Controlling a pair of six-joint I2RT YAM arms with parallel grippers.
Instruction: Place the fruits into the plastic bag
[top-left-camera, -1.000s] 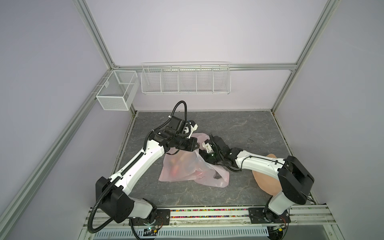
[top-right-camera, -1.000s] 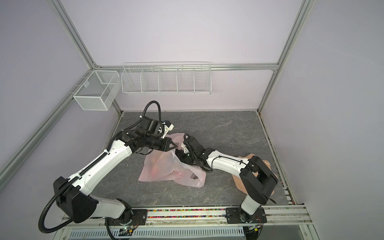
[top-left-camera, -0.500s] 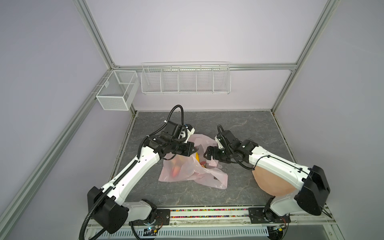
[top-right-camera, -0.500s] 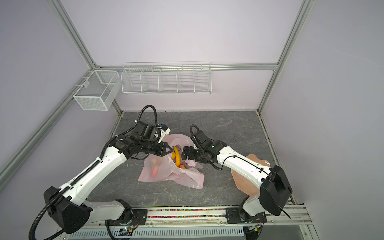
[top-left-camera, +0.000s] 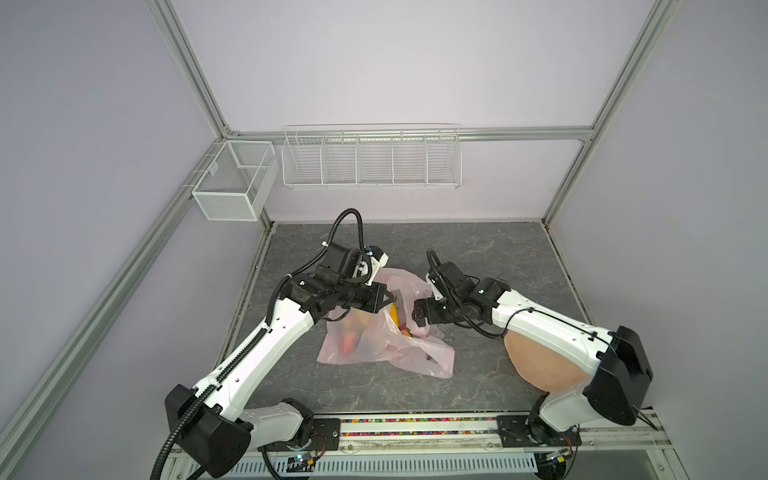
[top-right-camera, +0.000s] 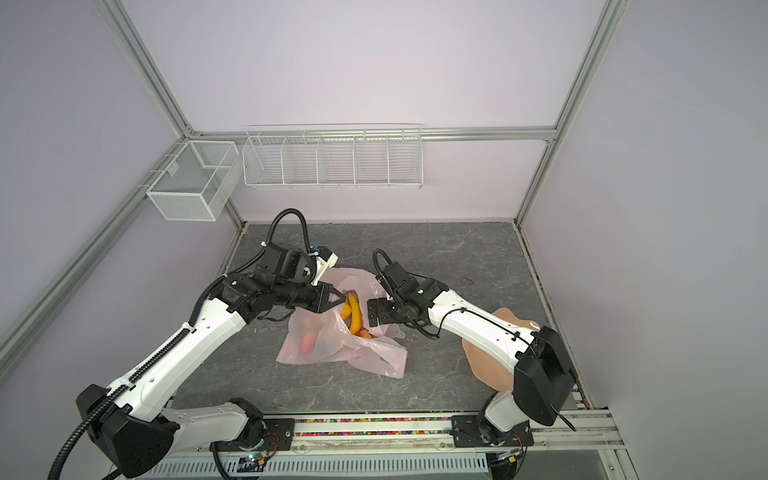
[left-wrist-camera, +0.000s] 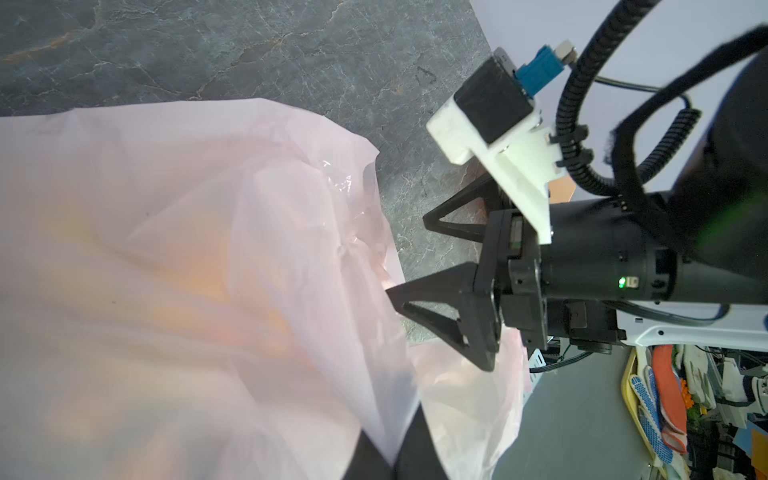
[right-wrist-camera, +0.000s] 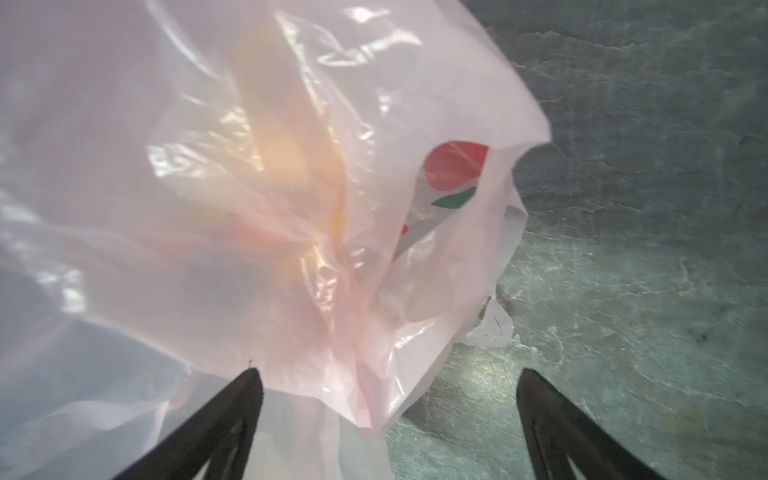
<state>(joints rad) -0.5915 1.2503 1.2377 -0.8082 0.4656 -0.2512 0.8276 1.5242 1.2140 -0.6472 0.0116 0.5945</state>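
Observation:
The bag's loose edge (right-wrist-camera: 366, 406) only just reaches between the right gripper's open fingers, so the right gripper should move in over the bag's opening (top-right-camera: 360, 321) before it closes on that edge.
The pale-pink plastic bag (top-left-camera: 374, 347) (top-right-camera: 332, 347) lies crumpled in the middle of the grey table. My left gripper (top-left-camera: 390, 298) (top-right-camera: 343, 297) (left-wrist-camera: 392, 461) is shut on the bag's upper edge and holds the mouth up. Yellow bananas (top-right-camera: 353, 316) (top-left-camera: 395, 314) sit in the open mouth. A red-orange fruit (top-right-camera: 308, 343) (top-left-camera: 348, 343) shows through the film lower down. My right gripper (top-left-camera: 417, 318) (top-right-camera: 372, 318) (left-wrist-camera: 406, 254) (right-wrist-camera: 388, 372) hangs open just right of the mouth, holding nothing. In the right wrist view the bag (right-wrist-camera: 249, 208) fills the left and middle, with blurred orange shapes inside and bare table at the right.
A peach-coloured plate (top-left-camera: 540, 368) (top-right-camera: 484, 361) lies at the front right, partly under my right arm. A white wire rack (top-left-camera: 370, 166) hangs on the back wall and a mesh box (top-left-camera: 232, 187) on the left wall. Bare table lies behind and in front of the bag.
My right gripper has pulled up and back out of the bag, staying open. My left gripper has kept hold of the bag's edge, and the bananas now show in the mouth.

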